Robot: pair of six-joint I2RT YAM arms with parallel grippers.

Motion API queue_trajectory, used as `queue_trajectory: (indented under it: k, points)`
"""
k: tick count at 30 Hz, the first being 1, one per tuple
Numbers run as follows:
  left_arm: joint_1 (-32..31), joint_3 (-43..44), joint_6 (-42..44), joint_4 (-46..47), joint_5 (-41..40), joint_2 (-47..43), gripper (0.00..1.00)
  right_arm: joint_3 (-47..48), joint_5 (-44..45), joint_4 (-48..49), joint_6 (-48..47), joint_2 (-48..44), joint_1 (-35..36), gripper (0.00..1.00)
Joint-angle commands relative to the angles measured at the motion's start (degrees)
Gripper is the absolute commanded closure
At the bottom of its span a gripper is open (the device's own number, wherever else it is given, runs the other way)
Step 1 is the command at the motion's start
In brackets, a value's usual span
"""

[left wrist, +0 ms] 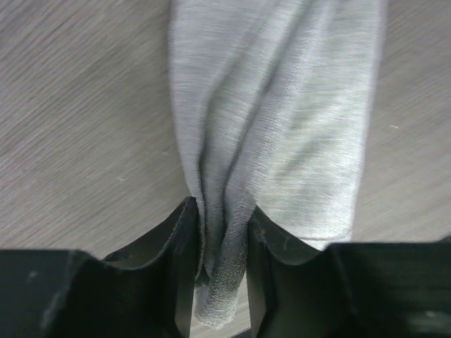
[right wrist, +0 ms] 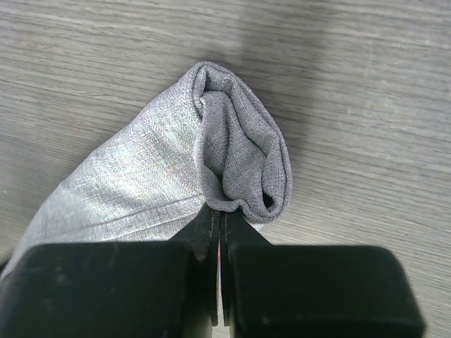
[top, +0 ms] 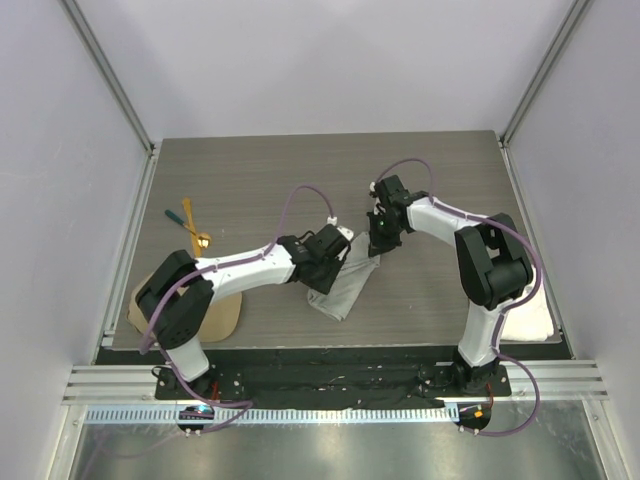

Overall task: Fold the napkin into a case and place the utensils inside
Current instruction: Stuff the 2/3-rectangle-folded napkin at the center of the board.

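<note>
The napkin's fold (left wrist: pixel 229 172) is bunching up in the robot's left gripper at the napkin's near end, so the robot's right gripper should leave the napkin's far end and grab the napkin's near corner (top: pixel 341 317).
The light grey napkin (top: pixel 345 287) lies in the middle of the table, folded into a narrow long strip. My left gripper (top: pixel 322 268) is shut on a bunched fold at one end of it; in the left wrist view the cloth (left wrist: pixel 282 105) is pinched between the jaws (left wrist: pixel 222 232). My right gripper (top: pixel 381 240) is shut on the other end; in the right wrist view the jaws (right wrist: pixel 224 211) nip a rolled corner of the napkin (right wrist: pixel 141 183). The utensils lie at the far left: a teal handled one (top: pixel 173 214), an orange-yellow handled one (top: pixel 187 210) and a gold spoon (top: pixel 203 240).
A tan cap (top: pixel 220 318) lies at the near left edge, partly under the left arm. A thicker white towel (top: pixel 530 318) lies at the near right edge by the right arm. Grey walls and metal rails bound the table.
</note>
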Motion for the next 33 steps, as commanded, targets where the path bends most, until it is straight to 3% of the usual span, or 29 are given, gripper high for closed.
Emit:
queue_trajectory:
  k: [1, 7, 15, 18, 19, 21, 23, 26, 33]
  points:
    - [-5.4, 4.5, -1.8, -1.4, -3.6, -1.7, 0.70, -0.3, 2.7, 1.9, -0.8, 3.3, 0.7, 0.99]
    - [-10.2, 8.6, -4.3, -2.3, -4.2, 3.6, 0.86, 0.4, 2.5, 1.6, -0.4, 3.6, 0.7, 0.99]
    - [-11.4, 8.1, -7.3, 4.2, -2.5, 8.0, 0.93, 2.1, 0.1, 0.9, 1.5, 4.4, 0.7, 0.98]
    - [-11.4, 8.9, -8.0, 4.9, -1.3, 9.6, 0.96, 1.9, -0.3, 0.3, 2.8, 2.8, 0.7, 0.91]
    - [-11.4, 8.9, -8.6, 5.1, -1.1, 9.9, 0.96, 1.9, -0.6, -0.1, 3.2, 2.2, 0.6, 0.81]
    - [-11.4, 8.9, -9.9, 5.4, -0.2, 10.3, 0.97, 0.8, -1.8, -0.2, 3.9, -0.4, 0.0, 0.76]
    - [-11.4, 8.7, -10.3, 5.8, 0.4, 10.3, 0.98, -0.9, -3.0, -0.1, 4.9, -3.9, -1.3, 0.64]
    - [-11.4, 8.4, -10.9, 5.5, 0.4, 10.3, 0.99, -3.2, -4.3, -0.3, 5.4, -7.6, -3.0, 0.57]
    - [-11.4, 8.5, -11.9, 4.8, 0.1, 10.8, 1.00, -10.0, -6.8, -1.4, 6.8, -18.4, -4.7, 0.53]
